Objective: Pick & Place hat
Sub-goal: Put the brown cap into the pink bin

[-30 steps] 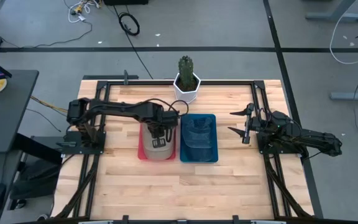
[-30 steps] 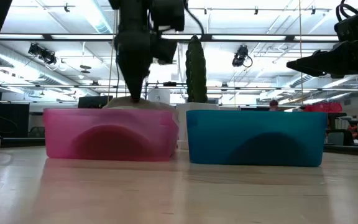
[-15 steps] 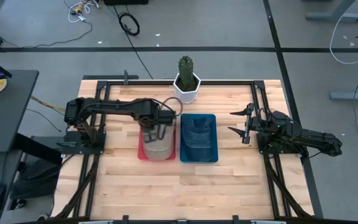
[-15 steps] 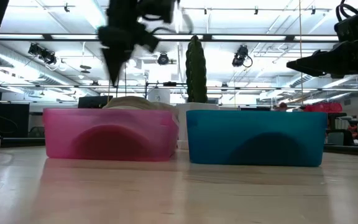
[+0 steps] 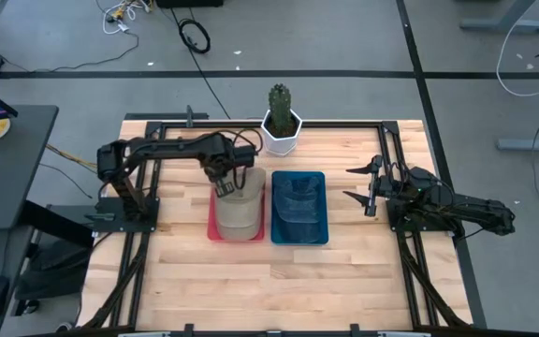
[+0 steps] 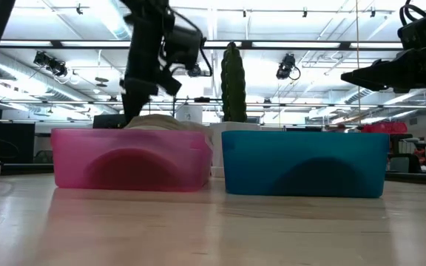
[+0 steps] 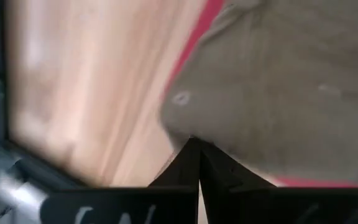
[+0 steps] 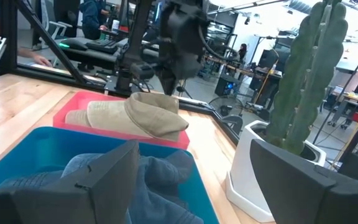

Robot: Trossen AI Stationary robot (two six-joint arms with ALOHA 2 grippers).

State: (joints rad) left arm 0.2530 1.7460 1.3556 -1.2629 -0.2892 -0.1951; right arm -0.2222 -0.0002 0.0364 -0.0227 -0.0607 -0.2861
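Observation:
The tan hat's far edge (image 8: pixel 176 129) hangs across the pink bin's rim, so next my left gripper pushes the hat in at the far corner (image 5: pixel 262 178) by the blue bin.
A tan hat (image 5: pixel 240 208) lies in the pink bin (image 5: pixel 212 225), rising above the bin's rim in the low view (image 6: pixel 161 120). A blue hat (image 5: pixel 298 201) lies in the blue bin (image 5: pixel 321 225) beside it. My left gripper (image 5: pixel 224 183) is shut and points down at the far end of the tan hat (image 7: pixel 278 93), over the pink bin's far left corner (image 6: pixel 130 112). My right gripper (image 5: pixel 363 185) waits open above the table's right side, apart from both bins. My left gripper's shut fingertips (image 7: pixel 194 149) stand at the tan hat's far edge (image 7: pixel 179 127), coming from above and pointing down. Whether they touch the cloth I cannot tell. The hat lies in the pink bin.
A cactus in a white pot (image 5: pixel 281 124) stands at the far edge, just behind the two bins. Black frame rails (image 5: pixel 148 140) run along the table's left, right and far sides. Bare wood (image 5: pixel 269 281) lies on the near side of the bins.
My left gripper has lifted off the middle of the tan hat, moved toward the far and left edges, then come down again at the hat's far end. The hat has stayed in the pink bin.

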